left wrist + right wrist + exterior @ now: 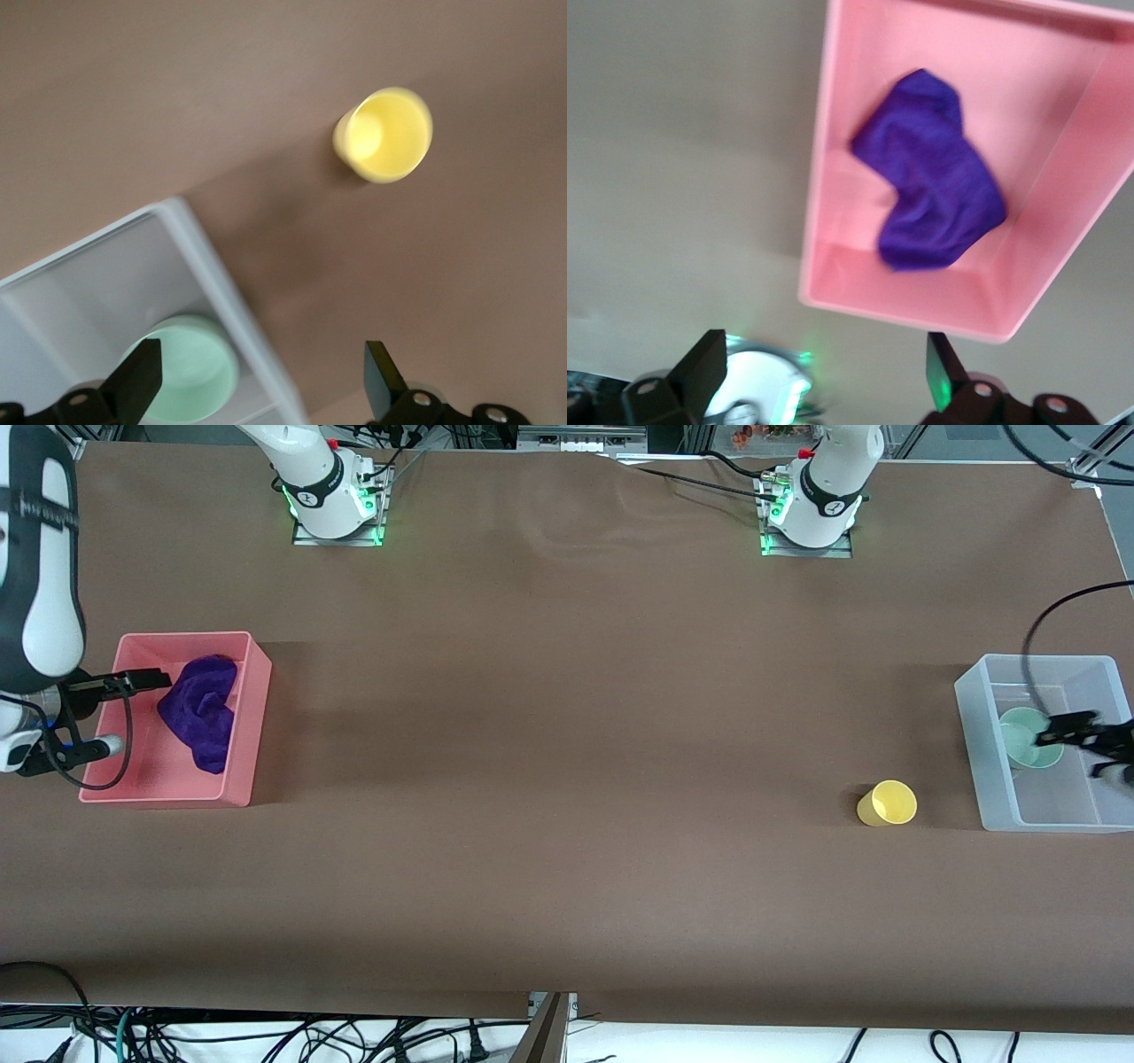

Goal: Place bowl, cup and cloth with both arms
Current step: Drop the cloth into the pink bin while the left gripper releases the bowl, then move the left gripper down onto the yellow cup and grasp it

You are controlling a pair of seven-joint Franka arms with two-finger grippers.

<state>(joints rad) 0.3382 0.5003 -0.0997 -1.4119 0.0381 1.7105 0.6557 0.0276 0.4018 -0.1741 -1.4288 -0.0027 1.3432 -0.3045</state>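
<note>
The yellow cup (pixel 888 803) is narrower than the mint-green bowl's opening (pixel 1023 733), so the cup will fit inside and stick up when the robot lowers it.
The mint-green bowl (pixel 1028 742) sits inside the clear plastic bin (pixel 973 731) at the left arm's end of the table. It also shows in the left wrist view (pixel 190 367). My left gripper (pixel 1066 731) hangs open and empty over that bin's edge (pixel 261 385). The yellow cup (pixel 888 803) stands on the bare table beside the clear bin, outside it (pixel 385 135). The purple cloth (pixel 202 707) lies crumpled in the pink bin (pixel 188 636). My right gripper (pixel 158 681) hangs open and empty over the pink bin; the cloth (pixel 930 190) shows in its wrist view (pixel 822 372).
The table is covered in brown cloth (pixel 567 779). The two white arm bases (pixel 332 500) stand along its edge farthest from the front camera. Black cables loop from both wrists. The pink bin's wall (pixel 904 312) and the clear bin's wall (pixel 226 270) show in the wrist views.
</note>
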